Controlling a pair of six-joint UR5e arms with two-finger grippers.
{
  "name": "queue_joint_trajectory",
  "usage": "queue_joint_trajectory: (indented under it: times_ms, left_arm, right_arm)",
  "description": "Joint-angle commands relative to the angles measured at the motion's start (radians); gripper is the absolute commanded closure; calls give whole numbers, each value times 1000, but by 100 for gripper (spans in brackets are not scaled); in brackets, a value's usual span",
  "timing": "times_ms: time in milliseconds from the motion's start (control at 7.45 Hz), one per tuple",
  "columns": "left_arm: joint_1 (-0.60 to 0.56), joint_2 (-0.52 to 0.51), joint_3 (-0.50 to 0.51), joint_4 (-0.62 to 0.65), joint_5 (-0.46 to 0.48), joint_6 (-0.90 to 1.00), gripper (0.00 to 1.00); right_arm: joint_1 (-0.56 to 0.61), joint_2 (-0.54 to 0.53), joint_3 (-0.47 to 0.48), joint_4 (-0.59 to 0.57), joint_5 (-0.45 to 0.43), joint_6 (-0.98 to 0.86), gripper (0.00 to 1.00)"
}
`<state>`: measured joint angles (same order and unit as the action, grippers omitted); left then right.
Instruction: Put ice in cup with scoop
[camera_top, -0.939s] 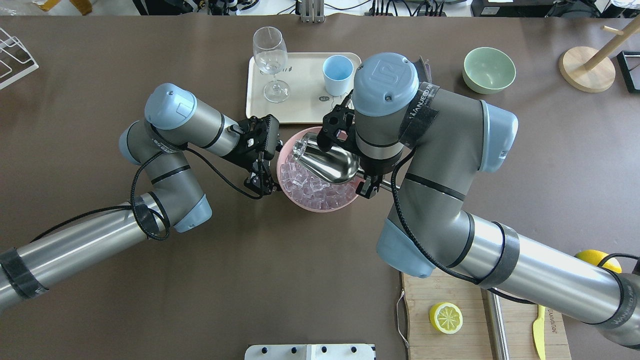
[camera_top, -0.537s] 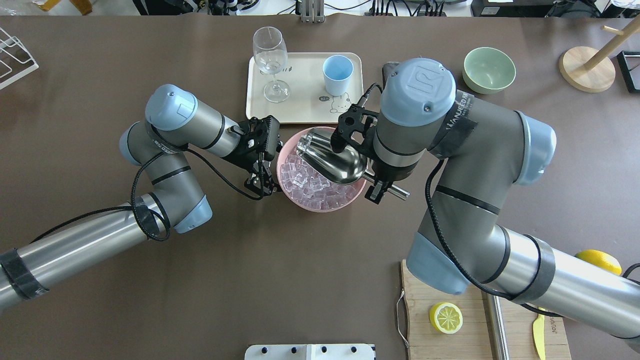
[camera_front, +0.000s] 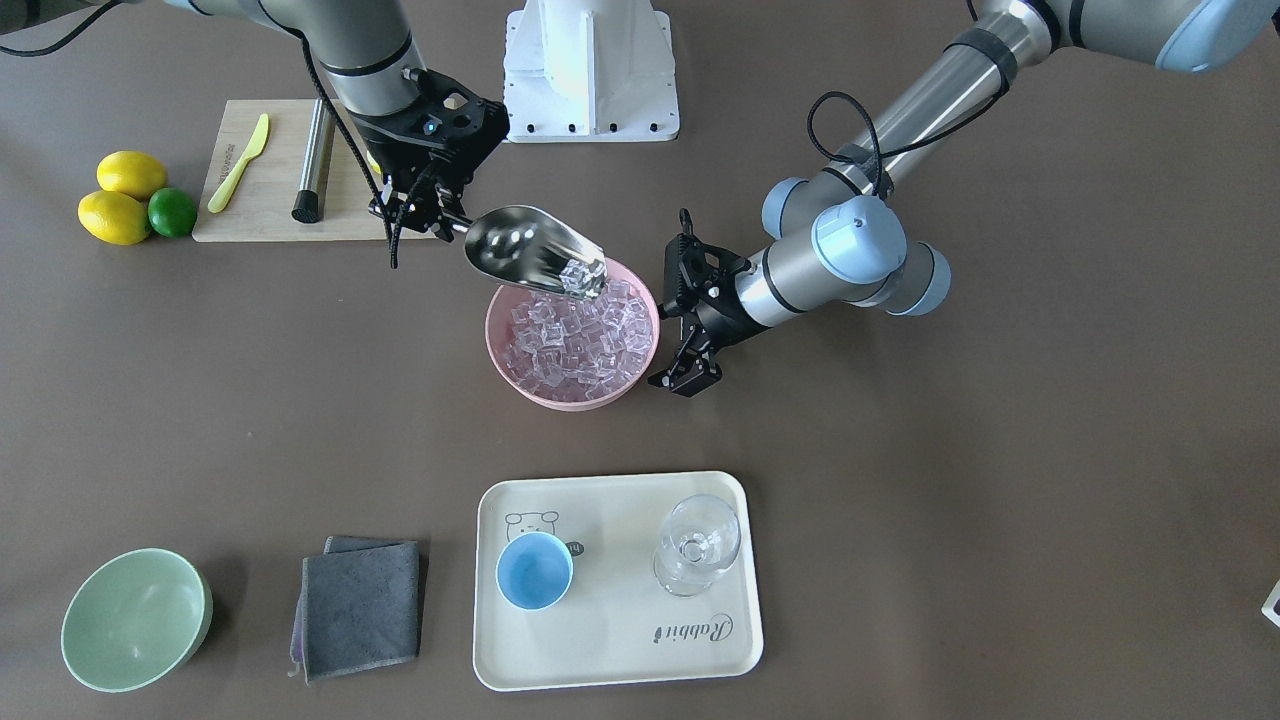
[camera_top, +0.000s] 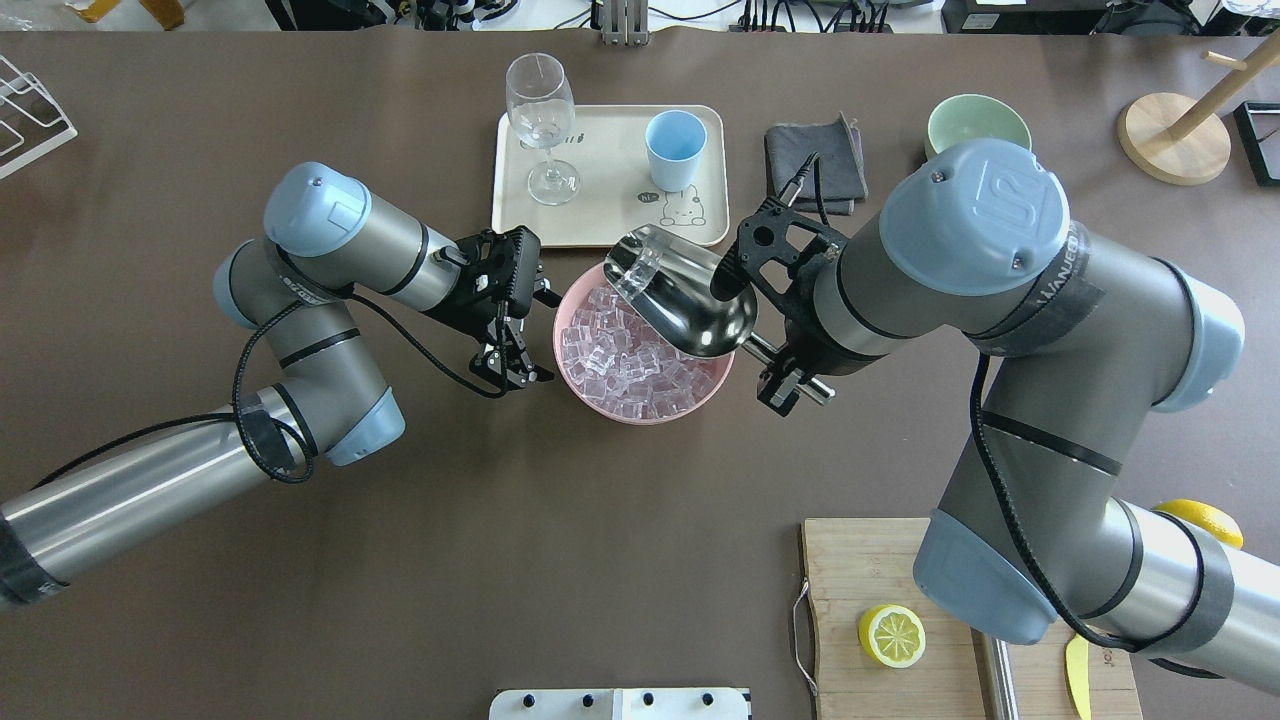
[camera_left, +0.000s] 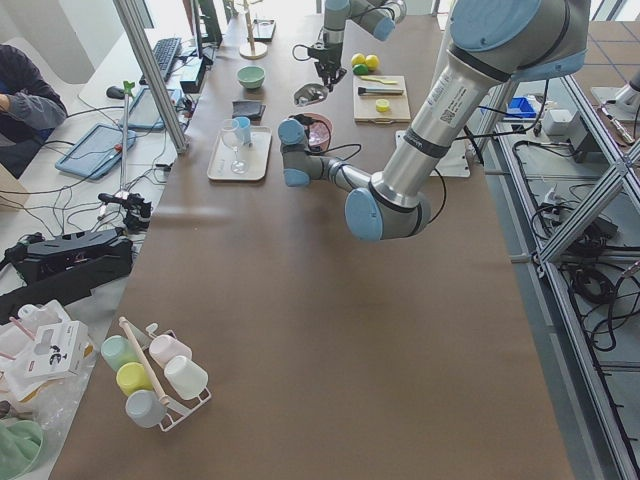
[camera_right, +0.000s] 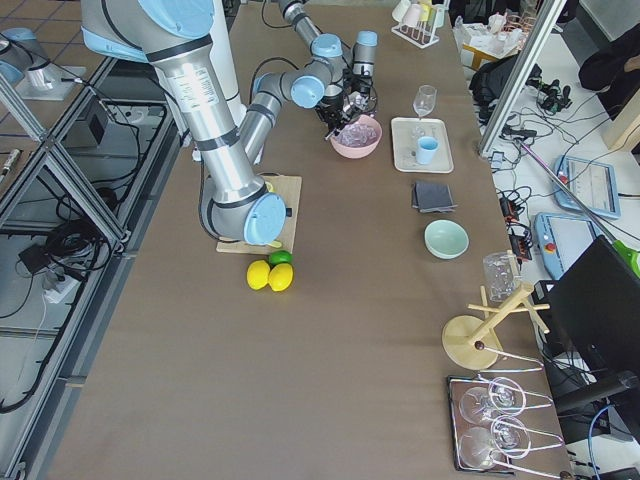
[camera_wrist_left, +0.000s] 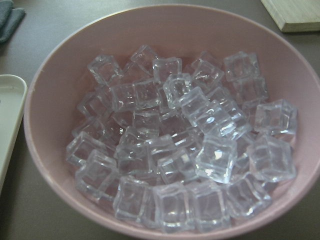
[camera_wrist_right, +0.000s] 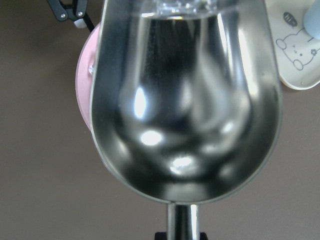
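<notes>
The ice is at the tip of the scoop (camera_front: 583, 277). My right gripper should tilt the tip up before it swings the scoop over to the light-blue cup (camera_front: 535, 570).
My right gripper (camera_top: 785, 372) is shut on the handle of the steel scoop (camera_top: 690, 305), holding it lifted over the far rim of the pink bowl (camera_top: 575, 300). A few cubes of ice (camera_front: 582, 277) lie at the tip of the scoop (camera_front: 520, 245). The bowl holds many more ice cubes (camera_wrist_left: 175, 150). On the bowl's left, my left gripper (camera_top: 530, 335) stands open just off the rim, holding nothing. The light-blue cup (camera_top: 675, 148) stands upright on the cream tray (camera_top: 600, 200) beyond the bowl, and nothing shows inside it.
A clear stemmed glass (camera_top: 540, 110) shares the tray. A grey cloth (camera_top: 815, 150) and a pale green bowl (camera_top: 975, 120) lie to the tray's right. Near the front right is a cutting board (camera_top: 880, 570) with a lemon half (camera_top: 891, 635).
My right arm has raised the scoop out of the ice and carried it slightly right. My left gripper has drawn back a little from the bowl's rim.
</notes>
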<state>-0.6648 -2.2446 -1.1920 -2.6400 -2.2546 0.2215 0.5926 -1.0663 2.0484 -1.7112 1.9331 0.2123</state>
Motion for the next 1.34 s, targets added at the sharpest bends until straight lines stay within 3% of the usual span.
queue_joint_trajectory:
  times_ms: [0,134,403,671,939,1208]
  left_arm:
    - [-57,164,-278,214,-51,-2,1]
    - [-67,218,-367,304,-51,-1,1]
    - [-68,229,-382,380,-51,-1,1]
    - [-79,229,-382,414,-51,-1,1]
    - [-87,229,-382,433,-53,-1,1]
    - [-90,229,-382,437,-53,-2,1]
  right_arm:
    - [28,-17,27,90,-43,84,100]
    - [29,-35,15,90,-33,85,100]
    - [54,-69,-17,90,-13,87,100]
    - [119,-58,-100,79,102,87,100]
    - [215,-40,-134,-66,277,70,100]
    - [246,64,-210,-253,345,33,100]
